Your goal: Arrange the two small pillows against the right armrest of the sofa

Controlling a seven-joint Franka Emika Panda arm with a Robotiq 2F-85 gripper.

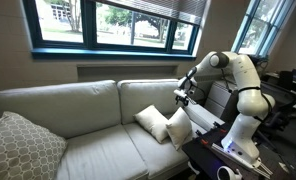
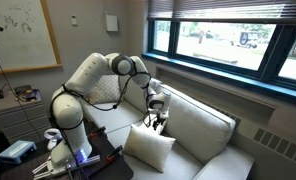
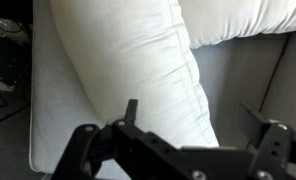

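Note:
The pillow's seamed edge [image 3: 191, 65] crosses my open fingertips at a slant, so next my gripper turns and shifts to straddle the pillow's near end [image 3: 174, 118] before closing and lifting.
Two small white pillows lie on the right end of the pale sofa [image 1: 88, 145]. One pillow [image 1: 151, 122] lies on the seat and the other [image 1: 178, 127] leans beside the right armrest. My gripper [image 1: 182, 95] hovers just above them, open and holding nothing. In the wrist view the jaws [image 3: 193, 115] are spread over the seamed edge of one pillow [image 3: 138, 50], and the second pillow [image 3: 238, 20] shows at the top right. In an exterior view one pillow [image 2: 148, 148] stands in front of the gripper [image 2: 158, 118].
A large patterned cushion [image 1: 18, 148] leans at the sofa's left end. The robot base and a dark table [image 1: 223, 155] with cables stand right of the armrest. Windows [image 1: 108, 22] run behind the sofa back.

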